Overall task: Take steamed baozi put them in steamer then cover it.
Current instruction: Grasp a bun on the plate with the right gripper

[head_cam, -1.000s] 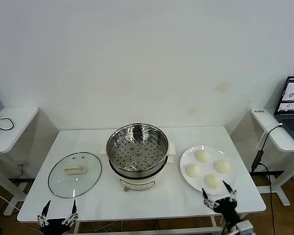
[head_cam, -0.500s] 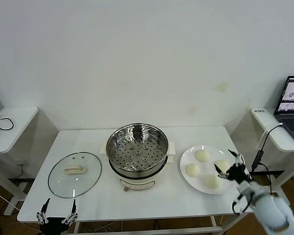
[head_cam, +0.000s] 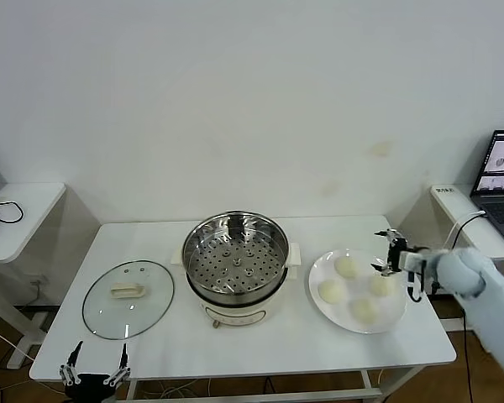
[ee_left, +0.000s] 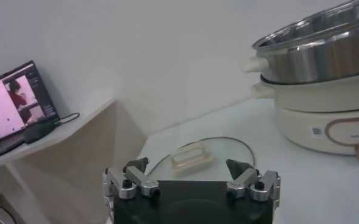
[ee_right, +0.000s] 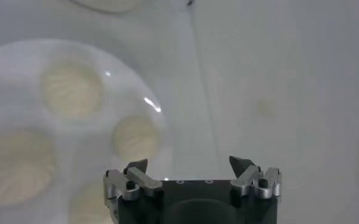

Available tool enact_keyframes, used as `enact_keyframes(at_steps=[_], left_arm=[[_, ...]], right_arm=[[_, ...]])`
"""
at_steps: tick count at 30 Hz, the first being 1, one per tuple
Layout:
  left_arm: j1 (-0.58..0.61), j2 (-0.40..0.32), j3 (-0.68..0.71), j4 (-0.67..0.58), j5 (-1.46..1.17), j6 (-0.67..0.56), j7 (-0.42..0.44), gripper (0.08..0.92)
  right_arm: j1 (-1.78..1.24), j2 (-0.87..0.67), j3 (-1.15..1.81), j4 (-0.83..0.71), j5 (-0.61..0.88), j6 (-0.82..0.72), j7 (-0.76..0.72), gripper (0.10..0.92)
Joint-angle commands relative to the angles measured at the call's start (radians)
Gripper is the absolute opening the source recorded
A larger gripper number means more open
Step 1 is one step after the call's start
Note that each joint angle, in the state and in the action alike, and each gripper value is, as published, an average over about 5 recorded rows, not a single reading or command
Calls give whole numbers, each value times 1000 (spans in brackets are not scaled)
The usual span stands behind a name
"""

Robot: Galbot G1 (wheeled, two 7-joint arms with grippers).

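Observation:
I expect each baozi to come up by itself when I lift it and leave its neighbours in place, because clear gaps (head_cam: 355, 289) separate the baozi on the plate.
Several cream-white steamed baozi (head_cam: 346, 267) lie on a flat white plate (head_cam: 319, 273) to the right of the steamer (head_cam: 235, 256). The steamer is a shiny steel pot with a perforated tray, on a cream base. My right gripper (head_cam: 393, 252) hovers open and empty above the plate's far right rim, close to the right-hand baozi (head_cam: 380, 285). In the right wrist view, the right gripper (ee_right: 190, 165) looks down on the baozi (ee_right: 135, 137) and the plate (ee_right: 149, 103). My left gripper (head_cam: 95, 369) is open at the table's front left edge, and the left wrist view shows that gripper (ee_left: 188, 167) empty.
A round glass lid (head_cam: 128, 298) with a cream handle lies flat to the left of the steamer, also seen as the lid (ee_left: 197, 155) ahead of the left gripper. Side tables flank the main table. An open laptop (head_cam: 502, 172) stands on the right one.
My right arm swung across from the table's front edge to the plate's far right rim. The left gripper shifted slightly left at the front edge. Both grippers stayed open.

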Motion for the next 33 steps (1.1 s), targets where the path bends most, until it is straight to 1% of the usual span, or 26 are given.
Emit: enact_keyframes(at_steps=[1, 7, 17, 33], left_arm=[[-9, 2, -17, 4, 12, 8, -2, 823], [-12, 7, -35, 0, 10, 10, 4, 823], [-10, 8, -48, -17, 10, 14, 11, 823], [-9, 8, -65, -15, 20, 6, 8, 823]], right_arm=[[476, 28, -494, -267, 37, 17, -238, 823], [517, 143, -570, -381, 25, 43, -283, 823], [484, 277, -548, -526, -14, 59, -263, 823], [460, 380, -532, -617, -51, 60, -214, 823]])
